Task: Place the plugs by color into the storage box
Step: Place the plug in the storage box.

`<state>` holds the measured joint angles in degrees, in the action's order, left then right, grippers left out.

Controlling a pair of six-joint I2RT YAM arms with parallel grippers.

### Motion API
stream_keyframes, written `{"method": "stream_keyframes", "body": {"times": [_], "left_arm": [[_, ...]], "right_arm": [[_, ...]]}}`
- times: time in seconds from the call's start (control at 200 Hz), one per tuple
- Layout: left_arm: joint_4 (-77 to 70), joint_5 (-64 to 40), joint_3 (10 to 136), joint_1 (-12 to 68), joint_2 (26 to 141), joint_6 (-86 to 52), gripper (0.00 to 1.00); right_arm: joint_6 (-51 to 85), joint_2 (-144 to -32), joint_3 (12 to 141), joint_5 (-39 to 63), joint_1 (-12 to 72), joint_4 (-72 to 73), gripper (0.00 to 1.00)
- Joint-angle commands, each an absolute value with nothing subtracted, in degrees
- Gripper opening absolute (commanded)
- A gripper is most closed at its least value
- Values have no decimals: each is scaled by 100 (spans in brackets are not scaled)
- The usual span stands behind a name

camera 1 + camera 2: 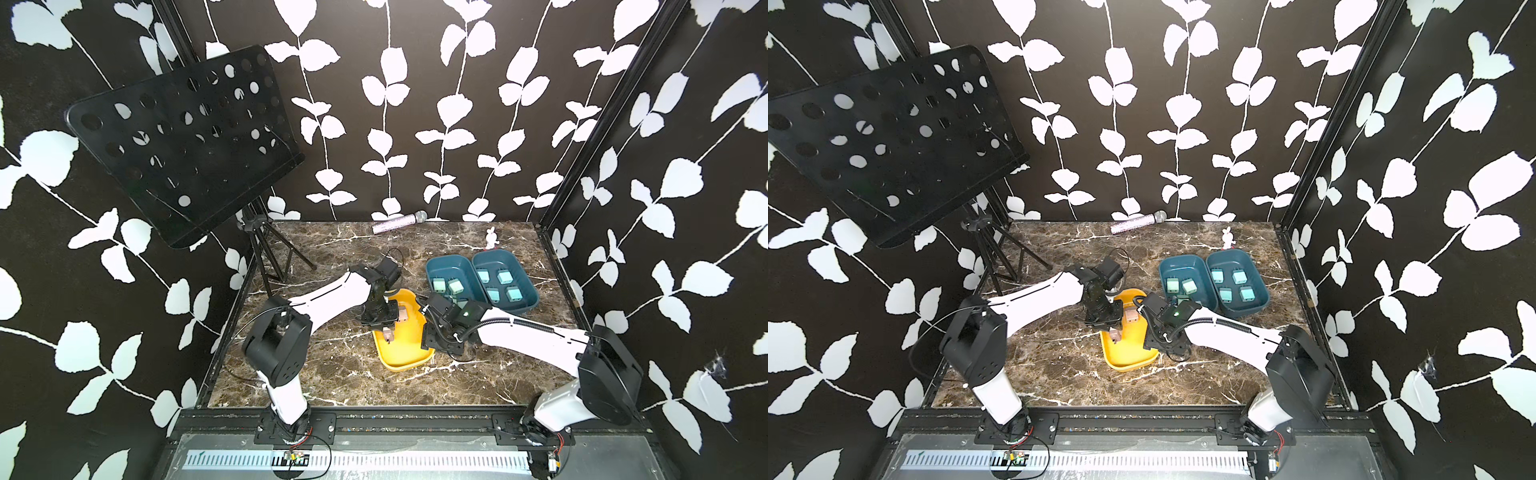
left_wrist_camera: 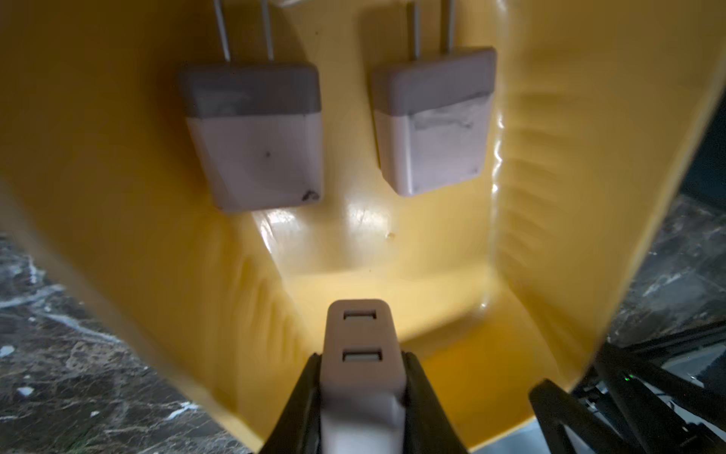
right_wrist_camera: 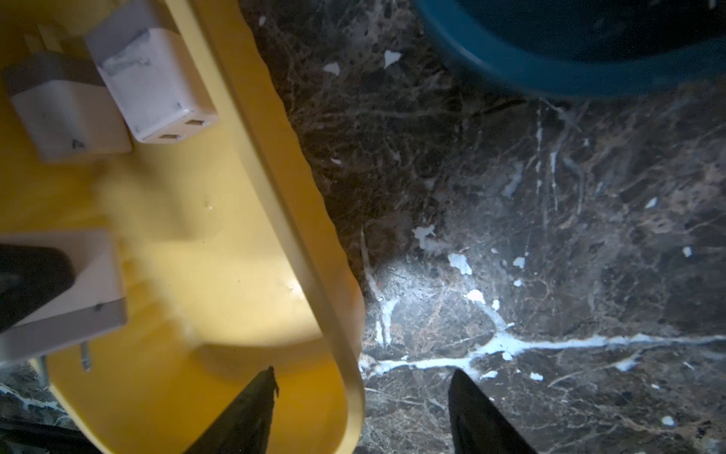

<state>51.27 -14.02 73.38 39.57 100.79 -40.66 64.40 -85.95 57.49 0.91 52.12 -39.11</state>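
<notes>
The held pinkish-beige plug is hanging clear of its matching plugs, above the open yellow tray's bottom. My left gripper should keep going down until the plug rests there.
My left gripper is shut on a pinkish-beige plug, holding it just over the floor of the yellow tray. Two more pinkish-beige plugs lie in that tray beyond it. In both top views the held plug sits at the tray's left side. My right gripper is open and empty, its fingers straddling the tray's rim. The blue storage box holds teal-green plugs in one half and light blue plugs in the other.
A black music stand on a tripod rises at the back left. A microphone lies along the back wall, and a small rabbit toy stands behind the storage box. The tray lies between my two arms.
</notes>
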Motion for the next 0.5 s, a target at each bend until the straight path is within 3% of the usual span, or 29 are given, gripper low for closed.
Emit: {"method": "stream_keyframes", "body": {"times": [0.0, 0.495], "left_arm": [[5056, -1191, 7296, 3974, 10151, -3959, 25], [4914, -774, 6962, 4201, 10583, -3744, 33]], "right_arm": [[6633, -8431, 5630, -6, 5199, -3860, 69], [6549, -8707, 5769, 76, 5201, -3779, 69]]}}
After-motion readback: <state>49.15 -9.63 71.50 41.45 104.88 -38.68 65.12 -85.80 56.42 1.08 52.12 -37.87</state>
